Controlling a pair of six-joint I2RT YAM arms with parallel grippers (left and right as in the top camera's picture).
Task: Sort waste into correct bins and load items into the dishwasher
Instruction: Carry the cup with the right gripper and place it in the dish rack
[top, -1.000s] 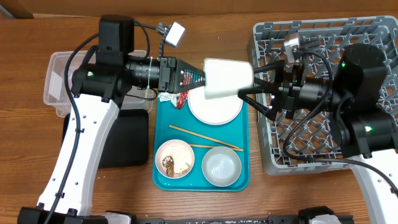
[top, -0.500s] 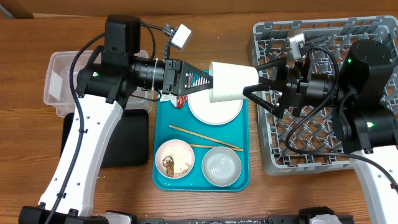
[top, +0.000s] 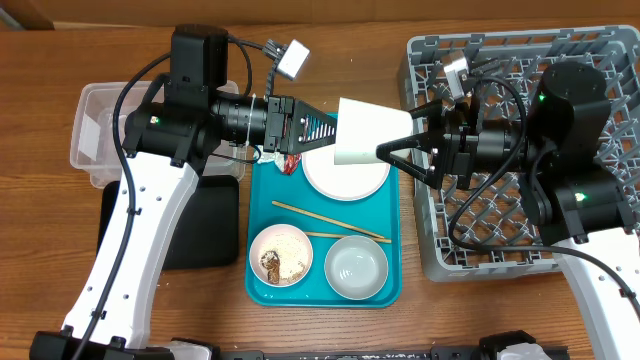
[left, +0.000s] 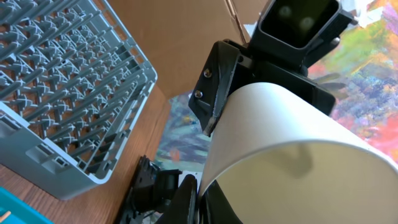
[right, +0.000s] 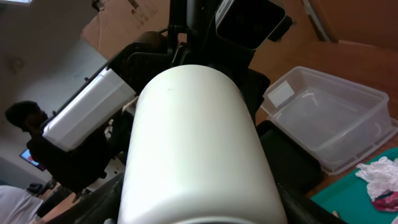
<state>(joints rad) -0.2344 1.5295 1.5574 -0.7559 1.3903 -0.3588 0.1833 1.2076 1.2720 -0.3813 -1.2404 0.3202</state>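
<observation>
The cup's rim (top: 340, 131) is in my left gripper, away from the grey dish rack, so my right gripper should grasp the closed end (top: 405, 128) and load the cup.
The small white cup (top: 365, 130) hangs on its side above the teal tray, over the large white plate (top: 345, 178). My left gripper (top: 335, 130) is shut on the cup's rim, one finger inside and one outside (left: 202, 193). My right gripper (top: 395, 135) is open, its fingers straddling the cup's closed end; the cup (right: 199, 143) fills the right wrist view. A bowl with rice-like scraps (top: 281, 253), an empty bowl (top: 356, 266) and two chopsticks (top: 330, 222) lie on the tray. The red wrapper (top: 290, 160) and white tissue (right: 379, 174) sit at the tray's far left corner.
The grey dish rack (top: 520, 60) stands at the right, under the right arm. The clear tub (top: 95, 135) and the black tray (top: 205, 225) lie left of the teal tray (top: 390, 290), partly under the left arm.
The left gripper carried the cup slightly right and steadied it. The right gripper moved left from over the rack, and its open fingers now sit around the cup's end.
</observation>
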